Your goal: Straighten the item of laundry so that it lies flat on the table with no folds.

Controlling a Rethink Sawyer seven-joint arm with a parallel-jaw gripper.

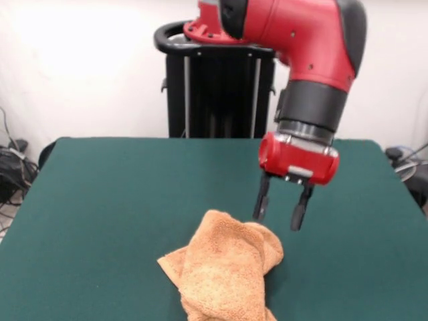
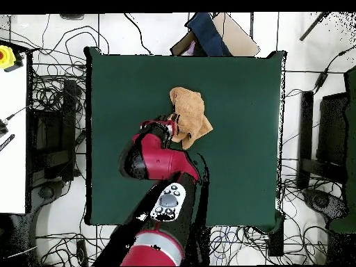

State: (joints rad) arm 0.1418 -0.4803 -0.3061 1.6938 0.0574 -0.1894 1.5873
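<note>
The bunched orange-tan towel (image 1: 224,271) will hang in separate drooping flaps when I lift the towel's fold, because loose corners (image 1: 172,263) stick out from under it.
The orange-tan towel (image 1: 224,267) lies crumpled and folded over itself on the dark green table (image 1: 100,214), near the front edge in the front view. In the overhead view the towel (image 2: 189,113) sits in the upper middle of the table (image 2: 243,153). My gripper (image 1: 281,215) hangs just above the towel's far right corner, with its two black fingers apart and nothing between them. In the overhead view the arm covers the gripper and part of the towel's lower left side.
The black pedestal (image 1: 217,93) stands at the table's far side. Cables (image 2: 49,90) and equipment lie on the floor around the table. A cardboard box with blue cloth (image 2: 212,35) sits beyond the table's upper edge in the overhead view.
</note>
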